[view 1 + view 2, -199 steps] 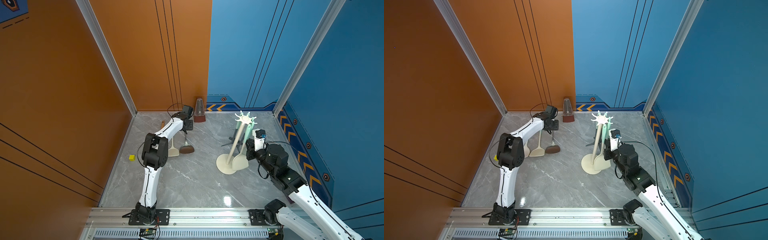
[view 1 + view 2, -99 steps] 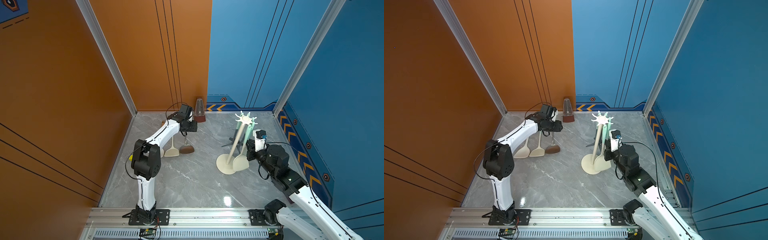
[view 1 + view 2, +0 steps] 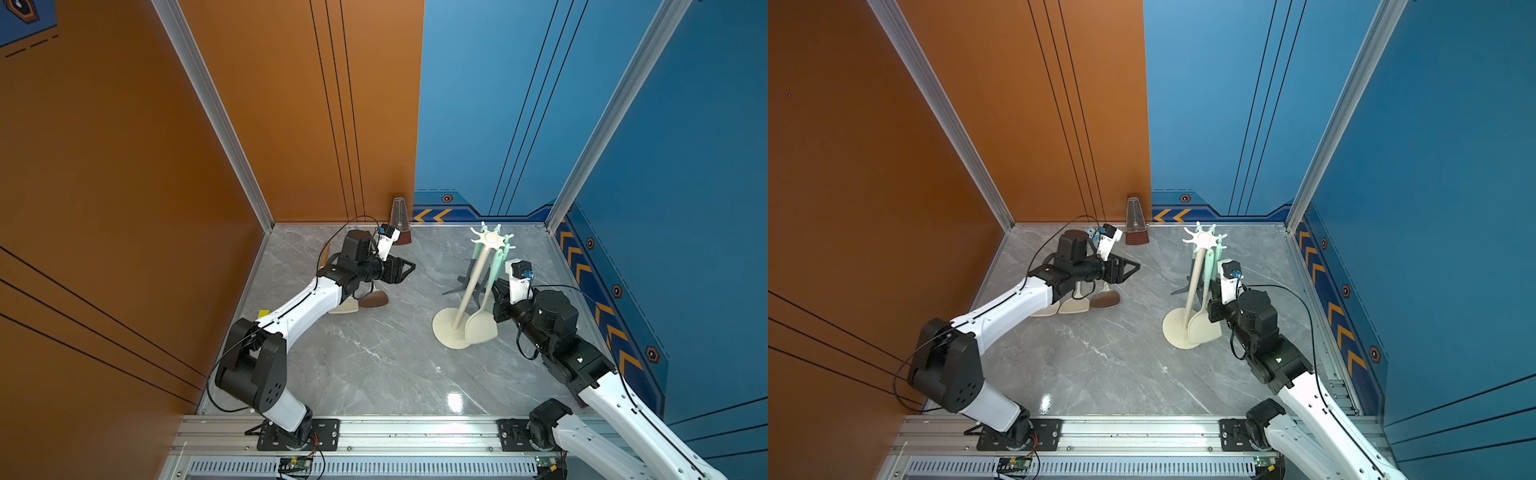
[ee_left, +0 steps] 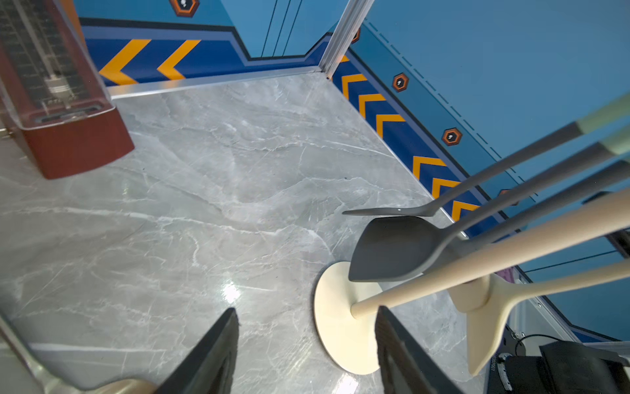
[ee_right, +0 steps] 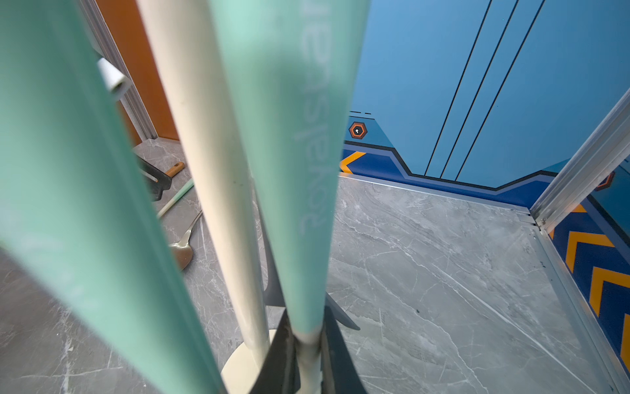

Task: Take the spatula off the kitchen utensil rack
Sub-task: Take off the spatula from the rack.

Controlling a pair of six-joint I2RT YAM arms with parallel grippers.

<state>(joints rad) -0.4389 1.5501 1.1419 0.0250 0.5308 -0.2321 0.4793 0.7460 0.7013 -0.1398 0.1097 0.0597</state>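
The front spatula's mint handle (image 3: 1208,262) hangs clear of the rack's pole. My left gripper should keep going toward that handle (image 3: 1206,278) and close around it.
The kitchen utensil rack (image 3: 473,282) (image 3: 1192,286) stands right of centre in both top views, cream with a round base and a white star crown. From it hangs a cream spatula (image 3: 481,328) (image 3: 1204,330) with a mint handle (image 5: 293,170). My right gripper (image 3: 498,296) (image 3: 1212,300) (image 5: 308,344) is shut on the spatula's handle where mint meets cream, right beside the rack's pole (image 5: 211,170). My left gripper (image 3: 406,269) (image 3: 1133,268) (image 4: 306,310) hangs open and empty above the table's left side, pointing toward the rack base (image 4: 335,327).
A brown metronome (image 3: 400,224) (image 4: 61,119) stands at the back wall. Under the left arm lie a brown spoon (image 3: 374,299) and cream utensils (image 3: 1073,305). Dark grey utensils (image 4: 392,249) and another mint handle (image 5: 68,170) hang on the rack. A yellow block (image 3: 262,313) lies left.
The left arm has lifted off the utensils on the table and swung its gripper toward the rack, jaws spreading wider. The right arm stays on the spatula handle.
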